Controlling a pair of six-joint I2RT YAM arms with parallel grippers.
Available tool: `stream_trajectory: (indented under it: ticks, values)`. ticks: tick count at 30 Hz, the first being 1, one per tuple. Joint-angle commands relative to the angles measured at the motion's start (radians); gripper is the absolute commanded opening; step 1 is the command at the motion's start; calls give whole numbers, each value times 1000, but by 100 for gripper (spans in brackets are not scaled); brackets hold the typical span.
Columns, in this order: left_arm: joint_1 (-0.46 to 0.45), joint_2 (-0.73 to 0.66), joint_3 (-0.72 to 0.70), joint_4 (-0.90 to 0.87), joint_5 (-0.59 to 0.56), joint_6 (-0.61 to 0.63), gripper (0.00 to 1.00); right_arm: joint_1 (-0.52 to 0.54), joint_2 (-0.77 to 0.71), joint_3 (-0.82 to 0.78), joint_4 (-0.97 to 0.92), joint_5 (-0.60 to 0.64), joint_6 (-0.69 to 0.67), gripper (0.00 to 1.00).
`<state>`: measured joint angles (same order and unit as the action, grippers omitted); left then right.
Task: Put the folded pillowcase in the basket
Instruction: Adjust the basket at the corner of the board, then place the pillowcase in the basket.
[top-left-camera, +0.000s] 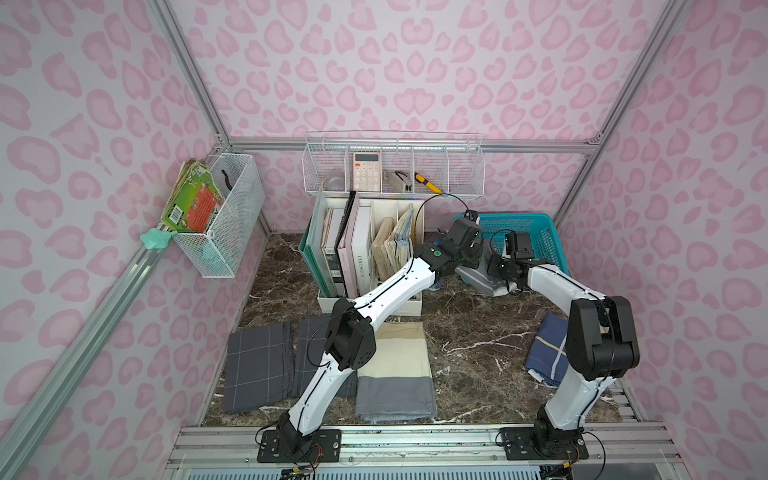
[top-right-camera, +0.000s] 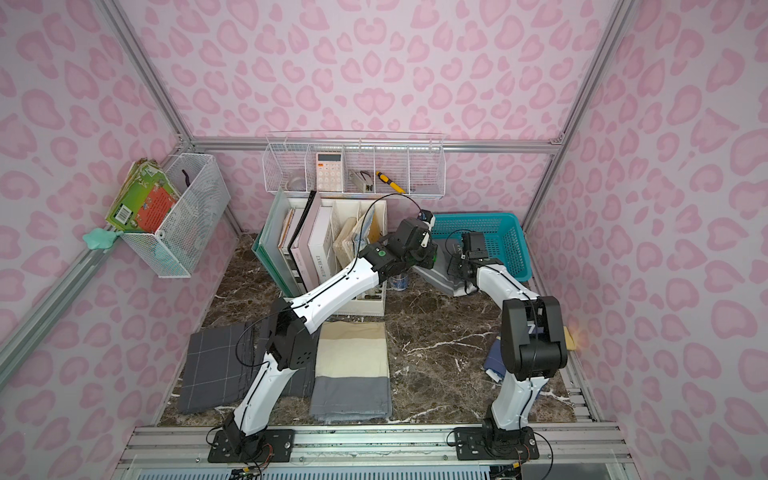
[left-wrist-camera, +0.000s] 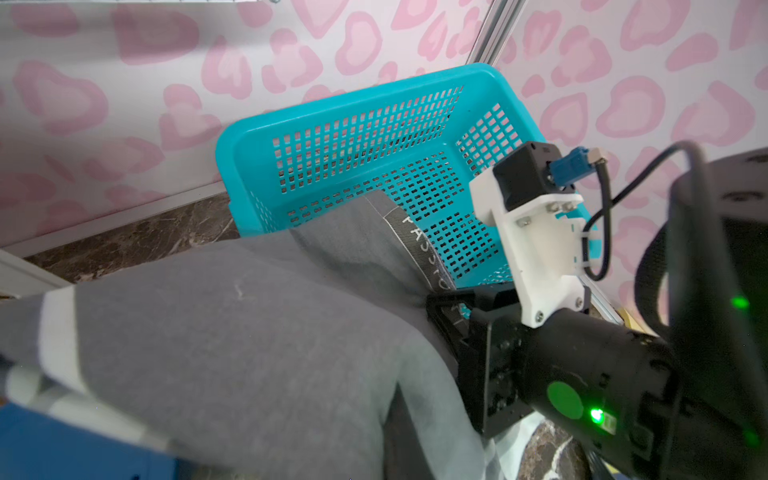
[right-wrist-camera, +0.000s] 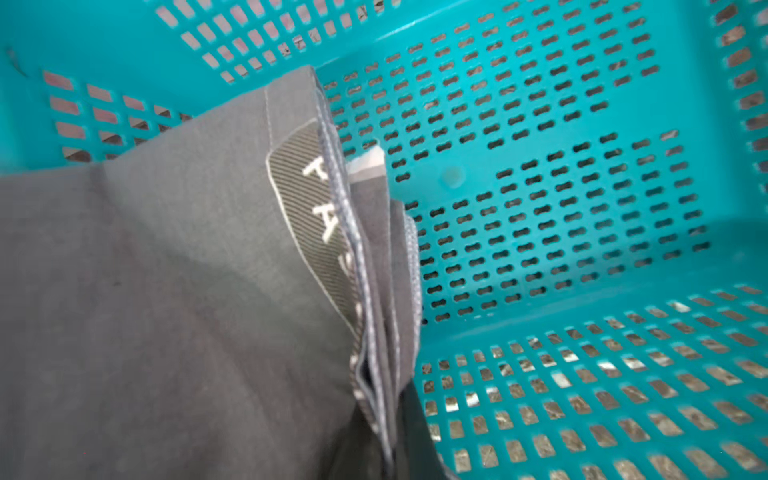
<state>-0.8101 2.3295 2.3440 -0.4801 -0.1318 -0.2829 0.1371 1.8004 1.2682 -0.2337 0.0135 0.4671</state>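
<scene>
The grey pillowcase hangs bunched up over the basket's near rim, so the robot's right gripper should pull the pillowcase's layered edge to the basket's side end before lowering the pillowcase.
The folded pillowcase is grey cloth with a dark label strip. It hangs between both grippers at the near left corner of the teal basket. My left gripper is shut on the pillowcase's left side, and the cloth drapes over one of its jaws and hides it. My right gripper is shut on the layered edge. In the right wrist view that edge reaches over the rim, above the basket's bare perforated floor. The basket stands against the back wall.
A white file organiser with books stands left of the basket, with a small cup beside it. A wire basket hangs on the back wall, and another on the left wall. Folded cloths lie at the front: dark checked, cream and grey, blue.
</scene>
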Motion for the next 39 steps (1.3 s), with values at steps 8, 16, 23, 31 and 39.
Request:
stream_trajectory:
  ticks: [8,16,23,31,39]
  values:
    - [0,-122,-168,119,17,-15,0,34,-99,-88,-29,-84,49,0]
    - [-7,-135,-185,139,61,-31,0,20,-198,-97,-40,-6,50,0]
    - [-19,-52,-73,115,81,-45,0,-113,-161,-11,-22,-26,-15,0]
    - [-24,106,102,85,81,-53,0,-155,-59,83,22,-40,-67,0]
    - [-23,174,127,135,53,-49,0,-193,23,175,37,-18,-113,0]
